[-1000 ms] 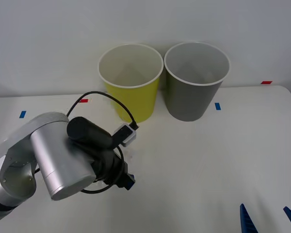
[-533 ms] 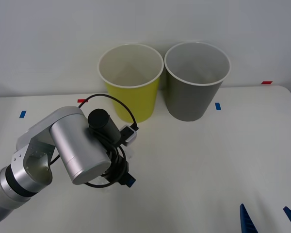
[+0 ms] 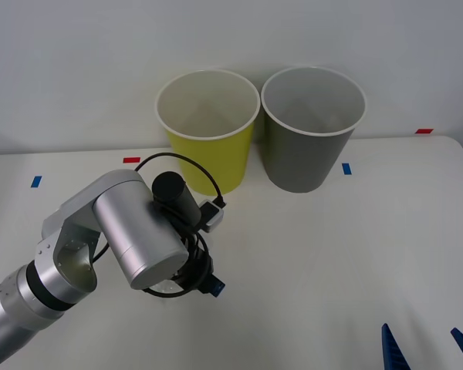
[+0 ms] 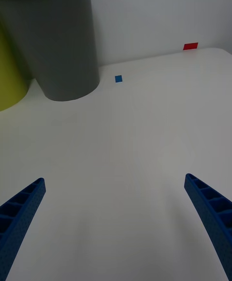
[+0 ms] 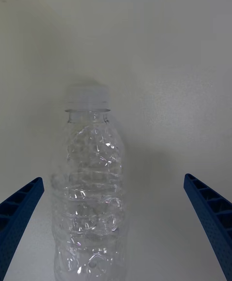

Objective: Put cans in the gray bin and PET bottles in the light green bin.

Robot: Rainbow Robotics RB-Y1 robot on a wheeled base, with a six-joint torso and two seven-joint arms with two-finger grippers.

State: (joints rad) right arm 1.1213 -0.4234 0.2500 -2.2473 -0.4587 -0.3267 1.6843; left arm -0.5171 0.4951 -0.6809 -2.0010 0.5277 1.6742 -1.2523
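The PET bottle (image 5: 91, 203) should be empty when the robot lifts it, since the white table shows evenly through the clear walls (image 5: 94, 149).
A small clear crinkled PET bottle (image 5: 92, 189) with a pale cap lies on the white table. My left gripper (image 5: 113, 179) is open, one blue finger on either side of the bottle and neither touching it. In the front view the left arm hides the bottle, and the left gripper (image 3: 212, 287) points down at the table left of centre. The light green bin (image 3: 208, 131) and the gray bin (image 3: 312, 127) stand side by side at the back. My right gripper (image 4: 114, 179) is open and holds nothing, low at the front right (image 3: 424, 351).
The white table (image 3: 332, 247) stretches between the bins and the right gripper. Small blue (image 3: 346, 168) and red (image 3: 424, 131) tape marks sit on it. A black cable (image 3: 193, 166) loops off the left wrist, close to the light green bin.
The left arm has shifted right and a little toward the bins, with its wrist turning over the same spot on the table. The right gripper has stayed still.
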